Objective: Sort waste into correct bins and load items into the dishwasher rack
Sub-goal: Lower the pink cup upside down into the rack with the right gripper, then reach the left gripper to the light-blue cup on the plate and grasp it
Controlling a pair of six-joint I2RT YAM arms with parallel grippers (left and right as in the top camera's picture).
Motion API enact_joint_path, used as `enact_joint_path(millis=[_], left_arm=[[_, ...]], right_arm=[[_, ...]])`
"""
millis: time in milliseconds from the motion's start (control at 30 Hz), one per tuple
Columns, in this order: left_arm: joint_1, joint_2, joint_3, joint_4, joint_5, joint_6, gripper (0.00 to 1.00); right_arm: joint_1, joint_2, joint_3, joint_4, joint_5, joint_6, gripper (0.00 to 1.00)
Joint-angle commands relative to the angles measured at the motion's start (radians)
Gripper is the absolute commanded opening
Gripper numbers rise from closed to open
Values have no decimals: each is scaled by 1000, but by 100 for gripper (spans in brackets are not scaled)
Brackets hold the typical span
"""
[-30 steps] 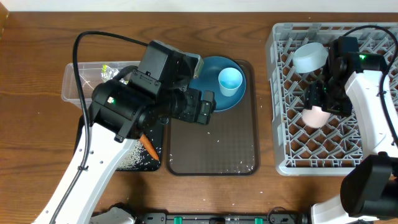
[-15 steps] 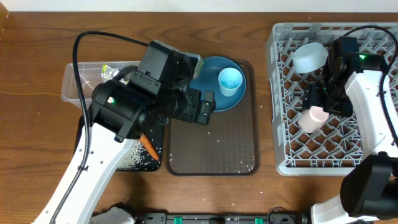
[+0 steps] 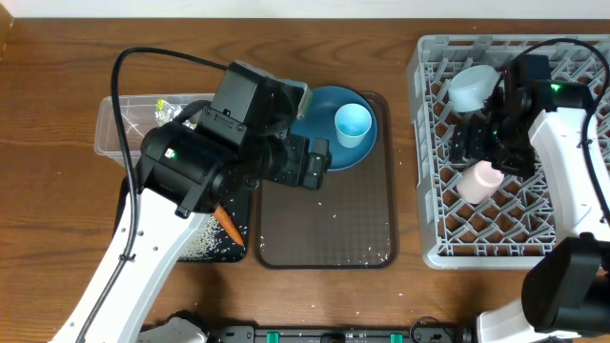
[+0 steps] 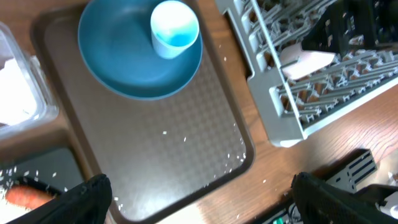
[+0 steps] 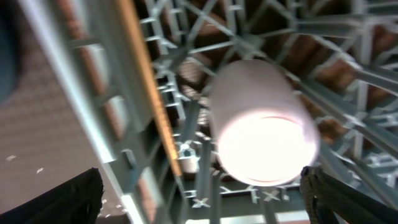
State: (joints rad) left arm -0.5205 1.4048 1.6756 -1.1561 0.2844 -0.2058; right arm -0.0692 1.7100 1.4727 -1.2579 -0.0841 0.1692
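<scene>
The robot's left gripper should lift the light-blue cup by its rim [image 3: 337, 121] and hand it over, because the cup stands on the dark-blue plate [image 3: 341, 160], far from the robot's right gripper.
The pale-pink cup [image 3: 479, 179] stands upside down among the pegs of the grey dishwasher rack [image 3: 434, 191]. It also shows in the right wrist view [image 5: 264, 124]. My right gripper [image 3: 472, 143] is open just above it [image 5: 202, 205] and empty. The pale-blue bowl [image 3: 474, 86] sits in the rack's far part. The light-blue cup [image 3: 354, 124] stands on the dark-blue plate [image 3: 319, 133]. My left gripper [image 3: 310, 164] is open and empty [image 4: 202, 199] above the brown tray [image 4: 186, 143]. The carrot [image 3: 227, 225] and rice lie in the black tray [image 3: 238, 250]. The chopsticks are out of view.
The clear tub [image 3: 107, 129] at the left holds foil and a yellow-green wrapper [image 3: 162, 107]. The left arm covers most of the tub and the black tray. Rice grains are scattered on the brown tray [image 3: 381, 238].
My right gripper has let go of the pink cup and moved slightly sideways just above it. The cup now rests upside down in the rack. The left arm has not moved.
</scene>
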Motion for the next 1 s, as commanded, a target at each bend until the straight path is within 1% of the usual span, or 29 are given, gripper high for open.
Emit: enact_joint_path(millis=[0, 67, 167, 300, 467, 633, 800, 867, 967], left_arm=[[3, 0, -4, 29, -9, 9, 95], [3, 0, -4, 28, -9, 9, 95], [3, 0, -4, 34, -9, 9, 95], [3, 9, -4, 113, -42, 8, 95], [2, 89, -6, 240, -43, -85, 95], [3, 231, -6, 369, -56, -96, 95], [3, 372, -6, 454, -74, -96, 95], [3, 420, -6, 473, -90, -99, 91], [3, 478, -6, 474, -117, -135, 76]], right_arm=[[-18, -80, 1, 5, -131, -100, 96], [-18, -142, 1, 8, -141, -112, 95], [-18, -253, 1, 18, -142, -111, 98], [-18, -383, 1, -11, -141, -111, 99], [-18, -504, 1, -63, -141, -111, 99], [-18, -561, 1, -111, -141, -111, 99], [-17, -562, -3, -159, -141, -111, 99], [-17, -560, -10, -159, -141, -111, 99], [-17, -560, -22, -153, -141, -111, 99]])
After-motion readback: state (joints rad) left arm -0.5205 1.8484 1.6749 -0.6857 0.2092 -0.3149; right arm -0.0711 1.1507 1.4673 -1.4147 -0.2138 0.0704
